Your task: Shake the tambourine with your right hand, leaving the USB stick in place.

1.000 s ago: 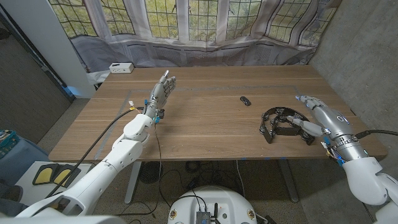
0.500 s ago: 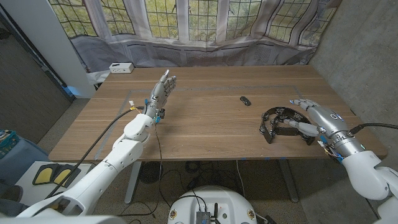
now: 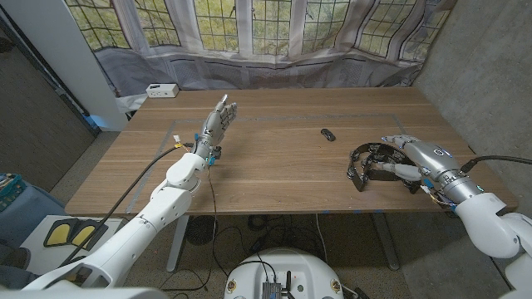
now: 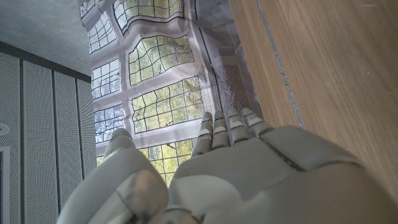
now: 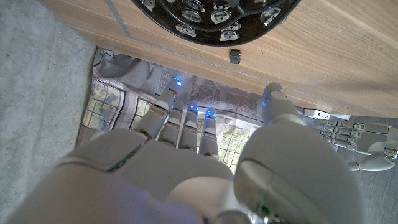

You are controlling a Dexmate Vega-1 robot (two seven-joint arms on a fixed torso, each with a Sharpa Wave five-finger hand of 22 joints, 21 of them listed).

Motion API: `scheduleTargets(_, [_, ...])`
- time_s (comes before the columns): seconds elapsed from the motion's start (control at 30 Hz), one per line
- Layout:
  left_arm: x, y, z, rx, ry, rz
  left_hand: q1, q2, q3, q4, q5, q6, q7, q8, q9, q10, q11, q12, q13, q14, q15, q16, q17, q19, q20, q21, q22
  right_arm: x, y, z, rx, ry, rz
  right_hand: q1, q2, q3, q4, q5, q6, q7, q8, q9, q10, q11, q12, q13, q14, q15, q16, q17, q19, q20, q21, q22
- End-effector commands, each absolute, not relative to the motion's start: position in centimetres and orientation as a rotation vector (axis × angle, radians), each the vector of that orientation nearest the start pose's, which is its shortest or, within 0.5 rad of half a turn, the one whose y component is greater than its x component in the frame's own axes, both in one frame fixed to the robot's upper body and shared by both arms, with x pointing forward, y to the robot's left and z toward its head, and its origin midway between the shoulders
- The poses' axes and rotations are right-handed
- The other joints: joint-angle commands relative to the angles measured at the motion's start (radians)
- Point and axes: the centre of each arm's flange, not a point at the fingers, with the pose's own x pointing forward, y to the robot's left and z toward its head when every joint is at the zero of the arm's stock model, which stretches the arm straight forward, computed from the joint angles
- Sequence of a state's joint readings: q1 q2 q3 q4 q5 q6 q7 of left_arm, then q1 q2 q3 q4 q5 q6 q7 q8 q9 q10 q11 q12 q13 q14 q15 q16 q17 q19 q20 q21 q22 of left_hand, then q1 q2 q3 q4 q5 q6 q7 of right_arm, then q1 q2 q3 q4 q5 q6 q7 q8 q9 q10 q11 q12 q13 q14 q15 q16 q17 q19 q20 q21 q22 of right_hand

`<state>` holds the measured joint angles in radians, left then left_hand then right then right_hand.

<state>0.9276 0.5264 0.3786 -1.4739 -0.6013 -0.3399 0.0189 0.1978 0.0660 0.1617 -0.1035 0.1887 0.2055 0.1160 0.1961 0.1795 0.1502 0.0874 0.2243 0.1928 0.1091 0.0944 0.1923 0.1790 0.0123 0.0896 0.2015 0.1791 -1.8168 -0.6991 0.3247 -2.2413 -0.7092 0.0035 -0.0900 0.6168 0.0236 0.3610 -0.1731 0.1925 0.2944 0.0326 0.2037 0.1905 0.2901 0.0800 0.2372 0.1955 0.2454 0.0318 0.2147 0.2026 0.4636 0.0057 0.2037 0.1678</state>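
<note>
My gripper will make the jingles (image 5: 220, 15) tilt and shift when it shakes the black tambourine, because they sit on pins across openings in the tambourine's rim (image 5: 186, 30).
A black half-moon tambourine (image 3: 376, 164) with metal jingles lies on the table at the right; the right wrist view shows its curved rim (image 5: 214, 17). My right hand (image 3: 414, 156) hovers over its right side with fingers spread and nothing held. A small black USB stick (image 3: 328, 134) lies on the wood, further back and left of the tambourine, and appears as a small dark block (image 5: 235, 56) in the right wrist view. My left hand (image 3: 215, 123) stands upright over the left half of the table, fingers straight and together, holding nothing (image 4: 224, 168).
A white box (image 3: 161, 90) sits at the table's far left corner. Leaded windows with a grey drape run along the back. A cable trails along my left arm (image 3: 179, 178). The table's front edge lies close beneath my right wrist.
My right hand has moved down a little and turned its fingers left, staying over the tambourine's right end. The tambourine, USB stick and left hand have stayed put.
</note>
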Motion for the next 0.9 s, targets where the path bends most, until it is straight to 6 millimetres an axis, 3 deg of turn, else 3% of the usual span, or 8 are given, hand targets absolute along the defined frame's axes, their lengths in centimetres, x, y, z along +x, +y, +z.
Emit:
scheduleTargets(0.03, [61.5,25.1,-2.4,-0.025,-0.69,-0.27,0.008,0.002,0.004,-0.005,-0.001,0.01,-0.001,-0.001,0.001,0.007,0.002,-0.004,0.003,0.005,-0.001,-0.001,0.001,-0.009,0.003,-0.004,0.001,41.2,-35.3,-6.2,-1.487,-0.526,-0.191,0.02,-0.003,0.011,-0.001,0.004,0.006,0.013,0.004,0.003,0.018,0.001,0.007,0.002,0.018,0.0,0.005,0.004,0.015,0.002,0.005,0.003])
scheduleTargets(0.27, [61.2,25.0,-2.3,-0.023,-0.697,-0.272,0.008,0.003,0.005,-0.005,-0.001,0.01,0.003,-0.001,0.001,0.008,0.002,-0.005,0.003,0.005,-0.001,-0.001,0.001,-0.008,0.002,-0.004,0.001,41.7,-34.9,-6.0,-1.512,-0.503,-0.172,0.035,-0.006,0.018,-0.002,0.005,0.008,0.024,0.002,0.003,0.029,-0.001,0.01,0.002,0.035,-0.002,0.009,0.005,0.029,0.01,0.007,0.003])
scheduleTargets(0.47, [60.7,25.0,-2.2,-0.024,-0.711,-0.269,0.009,0.003,0.005,-0.006,-0.001,0.011,0.003,-0.001,0.001,0.008,0.001,-0.005,0.003,0.005,0.0,-0.001,0.001,-0.009,0.002,-0.004,0.001,42.1,-34.9,-5.8,-1.526,-0.493,-0.168,0.044,-0.01,0.025,0.001,0.005,0.037,0.02,0.01,0.003,0.057,-0.003,0.019,0.003,0.056,-0.008,0.013,0.007,0.043,0.011,0.008,0.003])
scheduleTargets(0.9, [60.3,24.6,-2.4,-0.024,-0.712,-0.279,0.009,0.004,0.006,-0.006,-0.001,0.012,0.003,-0.002,0.001,0.009,0.0,-0.006,0.003,0.006,0.0,-0.001,0.001,-0.009,0.001,-0.004,0.001,43.1,-34.5,-6.2,-1.589,-0.415,-0.098,0.073,-0.004,0.043,-0.003,0.008,0.03,0.011,0.004,0.002,0.062,-0.012,0.018,0.003,0.074,-0.016,0.015,0.009,0.058,0.01,0.009,0.003])
